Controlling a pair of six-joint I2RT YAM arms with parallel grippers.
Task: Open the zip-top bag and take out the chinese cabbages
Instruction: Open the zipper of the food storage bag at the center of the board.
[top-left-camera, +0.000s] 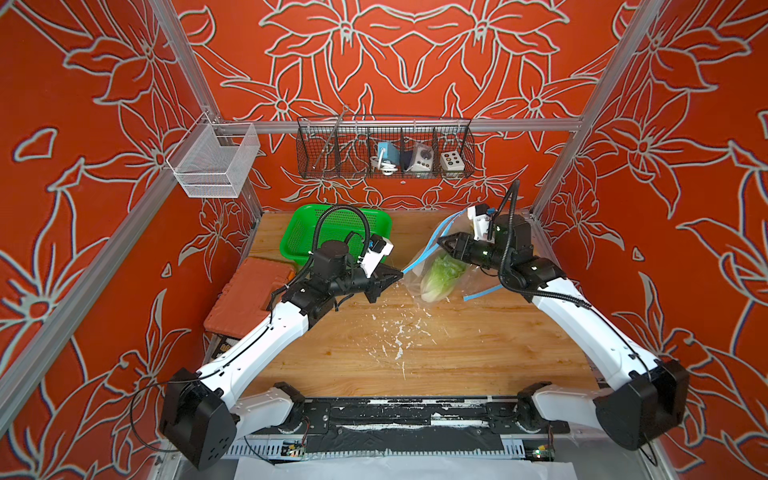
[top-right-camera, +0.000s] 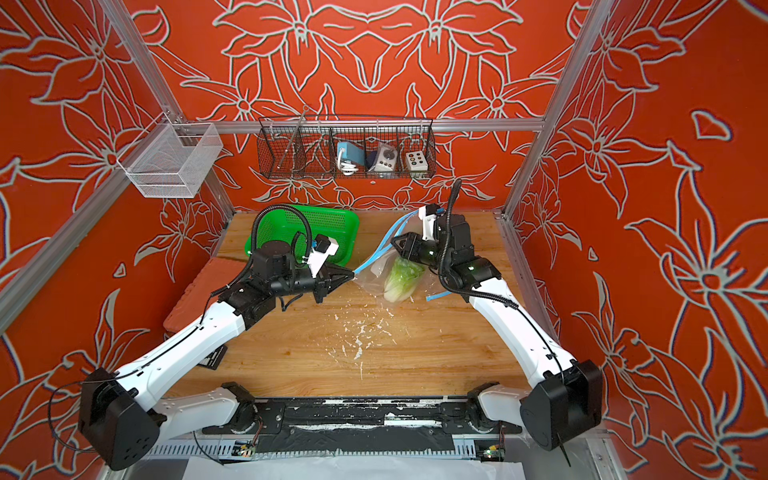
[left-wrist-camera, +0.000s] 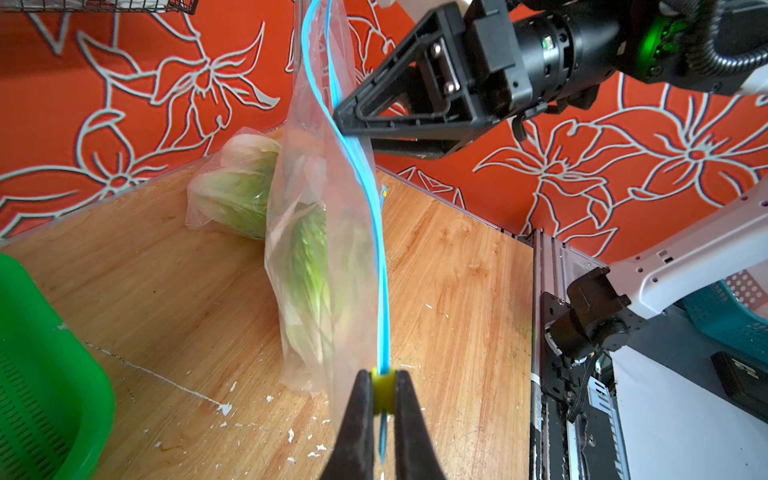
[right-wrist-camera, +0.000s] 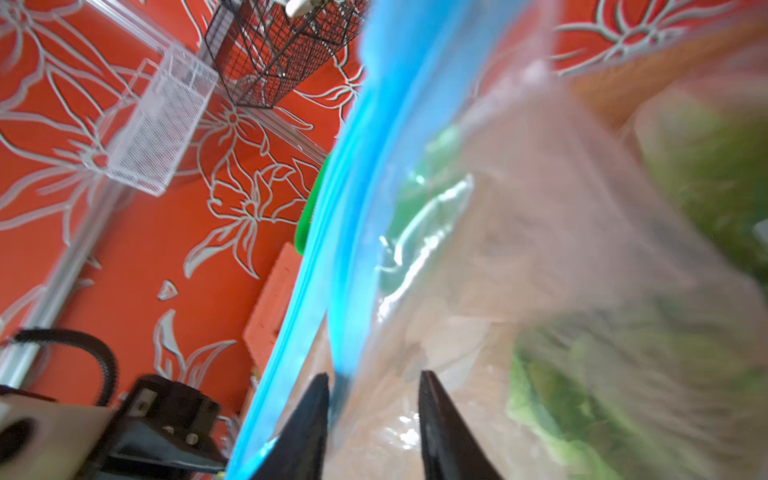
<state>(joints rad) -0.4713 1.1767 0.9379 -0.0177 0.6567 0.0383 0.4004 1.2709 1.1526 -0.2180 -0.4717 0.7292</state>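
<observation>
The robot's left gripper pulls the yellow slider's end (left-wrist-camera: 384, 390) tight and narrows the bag's opening, so it should let go of the slider and go in where the right gripper parts the bag's strip (left-wrist-camera: 321, 68).
A clear zip-top bag (top-left-camera: 430, 259) (top-right-camera: 376, 272) with a blue zip strip (left-wrist-camera: 365, 183) hangs stretched between both arms above the wooden table. Chinese cabbages show through the film: one (top-left-camera: 442, 276) (top-right-camera: 401, 278) (left-wrist-camera: 309, 257) near the mouth, another (left-wrist-camera: 241, 187) deeper in, resting on the table. My left gripper (top-left-camera: 401, 274) (top-right-camera: 352, 272) (left-wrist-camera: 383, 374) is shut on the yellow slider (left-wrist-camera: 383, 390) at one end of the strip. My right gripper (top-left-camera: 440, 241) (top-right-camera: 394, 240) (right-wrist-camera: 374, 378) is at the strip's middle, jaws apart with bag film lying between them. The right wrist view is blurred.
A green mesh basket (top-left-camera: 303, 237) (top-right-camera: 286, 224) (left-wrist-camera: 41, 374) stands at the back left. An orange ridged block (top-left-camera: 245, 291) lies at the left edge. A black wire rack (top-left-camera: 384, 147) and a white mesh bin (top-left-camera: 212, 160) hang above. White flecks (top-left-camera: 399, 336) dot the table.
</observation>
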